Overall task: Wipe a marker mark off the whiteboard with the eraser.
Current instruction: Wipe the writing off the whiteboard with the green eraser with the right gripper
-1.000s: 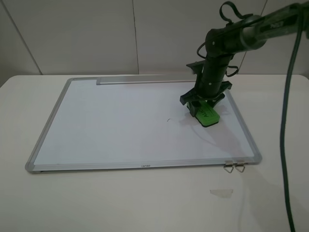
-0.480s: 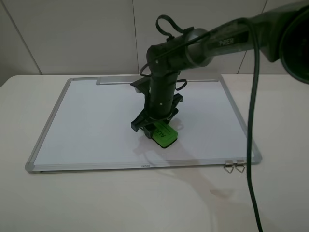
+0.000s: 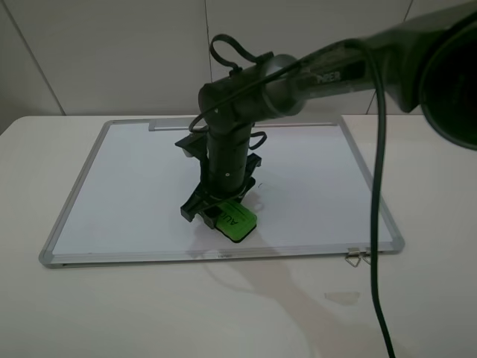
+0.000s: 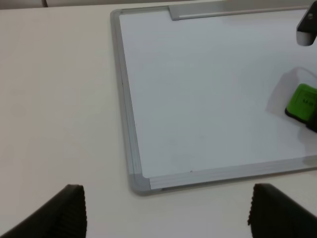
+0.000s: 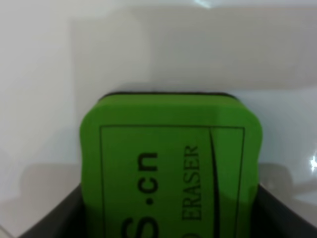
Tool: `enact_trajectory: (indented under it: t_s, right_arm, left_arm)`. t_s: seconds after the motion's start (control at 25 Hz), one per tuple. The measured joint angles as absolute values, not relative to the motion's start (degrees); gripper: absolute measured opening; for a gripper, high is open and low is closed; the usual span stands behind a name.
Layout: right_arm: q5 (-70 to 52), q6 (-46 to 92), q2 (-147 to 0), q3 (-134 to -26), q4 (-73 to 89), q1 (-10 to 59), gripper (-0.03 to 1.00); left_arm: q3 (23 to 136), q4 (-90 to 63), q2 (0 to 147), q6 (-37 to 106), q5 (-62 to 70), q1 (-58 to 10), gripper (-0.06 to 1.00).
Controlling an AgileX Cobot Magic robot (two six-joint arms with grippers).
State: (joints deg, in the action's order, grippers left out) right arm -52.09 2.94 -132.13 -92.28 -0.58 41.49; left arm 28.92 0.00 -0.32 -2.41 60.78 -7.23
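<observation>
The eraser sits by the whiteboard's front frame with a faint mark behind it, so I should slide it back over that mark with my right gripper.
The whiteboard lies flat on the table. My right gripper reaches across to its front middle, shut on the green eraser, which is pressed against the board. The right wrist view shows the eraser close up, clamped between dark fingers. A small marker mark still shows on the bare board just right of my right gripper, and the arm hides part of the board. In the left wrist view my left gripper hangs open over the table off a corner of the whiteboard, with the eraser far off at the edge of the frame.
Two metal clips stick out at the board's front right corner. A pale tape scrap lies on the table nearby. The tray strip runs along the far edge. A dark cable hangs down on the right.
My right gripper has swept the eraser from the board's right side leftward and toward the front edge, crossing the spot where a small squiggle showed a second ago.
</observation>
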Motion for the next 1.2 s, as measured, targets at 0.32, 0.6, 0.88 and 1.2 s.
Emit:
enact_trajectory:
  t_s: [0.32,0.6,0.88,1.2]
  right_arm:
    - [-51.7,1.8,-132.1,-92.3,-1.7,28.0,0.59]
    - [-52.9,0.8,-131.4,-92.3,-1.3,21.3,0.59]
    - [-56.8,0.3,-129.6,-91.8,0.0,19.9,0.59]
    - [-54.9,0.0,-129.2,-91.8,0.0,21.5,0.59]
  left_arm:
    - [28.9,0.0,-0.3,-2.4,60.8,-7.2,0.69]
    - [28.9,0.0,-0.3,-2.4,60.8,-7.2,0.69]
    - [28.9,0.0,-0.3,-2.4,60.8,-7.2,0.69]
    - [28.9,0.0,-0.3,-2.4,60.8,-7.2,0.69]
